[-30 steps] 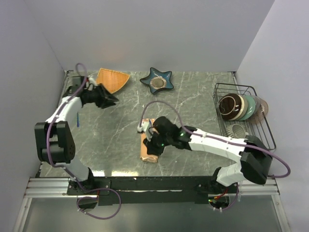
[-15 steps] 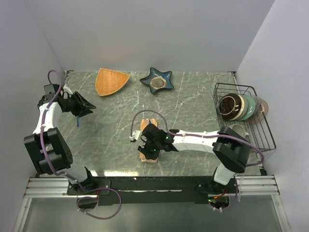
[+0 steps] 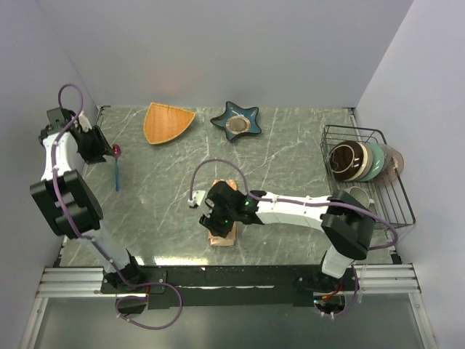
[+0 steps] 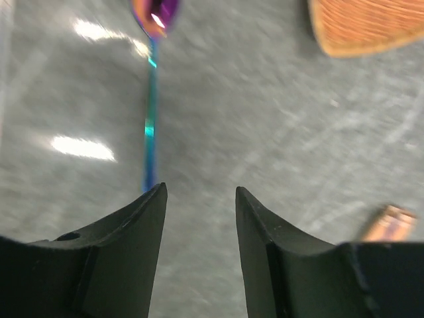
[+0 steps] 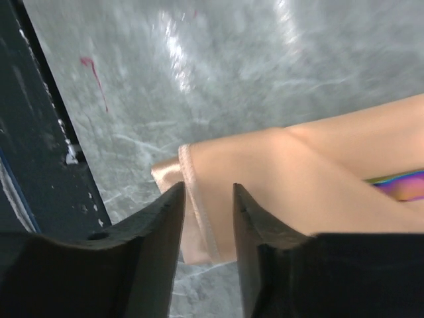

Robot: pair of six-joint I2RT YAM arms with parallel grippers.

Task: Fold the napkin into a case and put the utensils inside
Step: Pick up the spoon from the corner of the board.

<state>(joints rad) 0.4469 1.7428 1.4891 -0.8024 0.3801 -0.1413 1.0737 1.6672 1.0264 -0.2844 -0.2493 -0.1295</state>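
Observation:
I expect the spoon to slide into the napkin handle first, bowl showing, when I push it, because the spoon's thin handle (image 3: 117, 176) points toward the front.
The napkin (image 3: 222, 238) lies folded into a narrow peach strip near the table's front middle. My right gripper (image 3: 219, 217) hovers over its near end. In the right wrist view the jaws of the right gripper (image 5: 207, 189) stand apart above the napkin's (image 5: 285, 179) hemmed end, and an iridescent utensil (image 5: 401, 181) peeks out of the fold. A purple-pink spoon (image 3: 117, 166) lies at the far left. My left gripper (image 3: 100, 149) is just left of its bowl, open and empty. From the left wrist the spoon (image 4: 152, 99) shows ahead of the left gripper (image 4: 199, 190).
An orange fan-shaped dish (image 3: 167, 122) and a blue star-shaped dish (image 3: 236, 121) sit at the back. A wire rack (image 3: 367, 131) holding bowls stands at the right edge. The side wall is close behind my left arm.
My left arm swung left, away from the fan dish, and its jaws widened; the spoon's bowl now shows. My right gripper came down over the napkin and its jaws opened wider.

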